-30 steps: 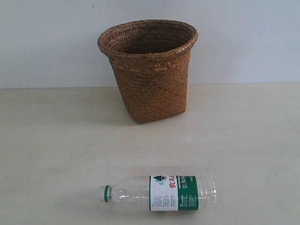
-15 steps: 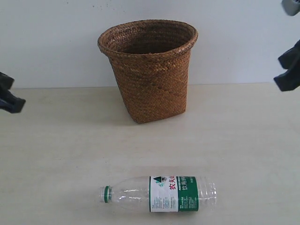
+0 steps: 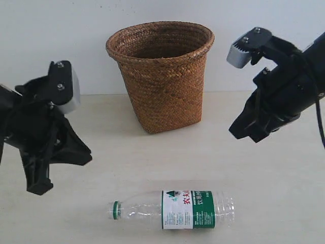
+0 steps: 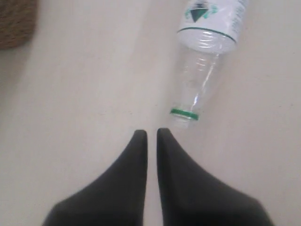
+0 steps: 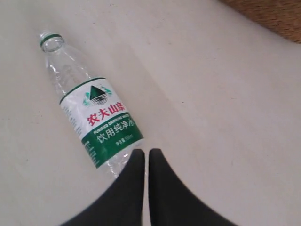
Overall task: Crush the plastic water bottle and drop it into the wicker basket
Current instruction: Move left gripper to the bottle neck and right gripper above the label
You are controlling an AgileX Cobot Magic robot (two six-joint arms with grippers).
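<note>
I can see the bottle's green neck ring (image 3: 116,210) facing my left gripper across open table. I keep moving my left gripper down to the neck (image 3: 127,209) and close it there.
The plastic water bottle (image 3: 172,209) lies on its side near the table's front edge, open neck with a green ring (image 3: 116,210) pointing left, uncrushed. The wicker basket (image 3: 160,76) stands upright behind it at the back centre. My left gripper (image 3: 84,156) hovers left of the bottle, shut and holding nothing. In the left wrist view its tips (image 4: 152,133) sit just short of the neck (image 4: 184,114). My right gripper (image 3: 244,133) hangs above and right of the bottle, also shut and holding nothing. In the right wrist view its tips (image 5: 143,152) are by the bottle's (image 5: 89,103) base end.
The pale table (image 3: 152,157) runs back to a white wall (image 3: 51,40). A corner of the basket (image 4: 16,23) shows in the left wrist view. The basket's edge (image 5: 273,14) shows in the right wrist view.
Both arms have come into view from the sides and moved inward and down toward the bottle. The bottle and basket have not moved.
</note>
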